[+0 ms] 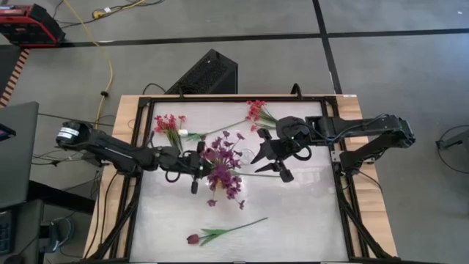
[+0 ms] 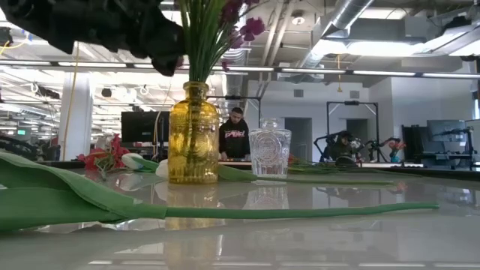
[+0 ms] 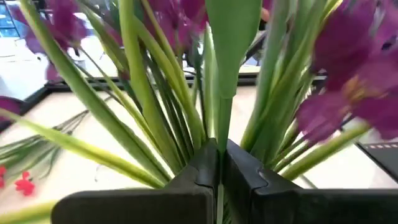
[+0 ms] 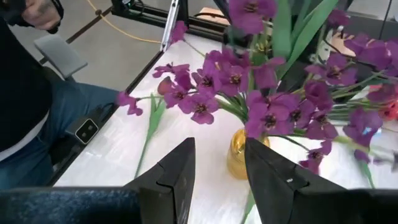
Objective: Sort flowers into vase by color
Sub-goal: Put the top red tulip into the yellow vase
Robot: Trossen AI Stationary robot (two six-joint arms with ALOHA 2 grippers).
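Note:
The green stem (image 3: 224,119) is upright among the purple sprigs. My left gripper should keep lowering it into the yellow vase's neck (image 2: 196,89) and let go there.
Purple flowers (image 1: 223,165) stand in a yellow glass vase (image 2: 193,135) at mid-table, their stems in its neck. My left gripper (image 1: 196,167) reaches into the bunch from the left and is shut on a green stem (image 3: 220,127). My right gripper (image 1: 272,161) hovers open to the right of the vase, above a clear glass vase (image 2: 268,150), with nothing between its fingers (image 4: 177,174). Red flowers lie at the far left (image 1: 170,123) and far middle (image 1: 256,111). A white bud (image 1: 192,136) lies near them, and a dark-red bud (image 1: 193,238) lies near the front edge. My left gripper pinches one green stem (image 3: 220,134) between its two fingers, just below where the stem widens into a leaf (image 3: 231,37). The fingers come nearly level from the table's left, across the stem. The stem stands upright among the purple sprigs; its lower end is hidden by the fingers.
The dark-red bud's long green stem and leaf (image 2: 225,210) lie across the near part of the table. A black frame (image 1: 344,183) borders the white tabletop. A person sits beyond the table (image 2: 235,135), and another person's leg shows beside it (image 4: 25,93).

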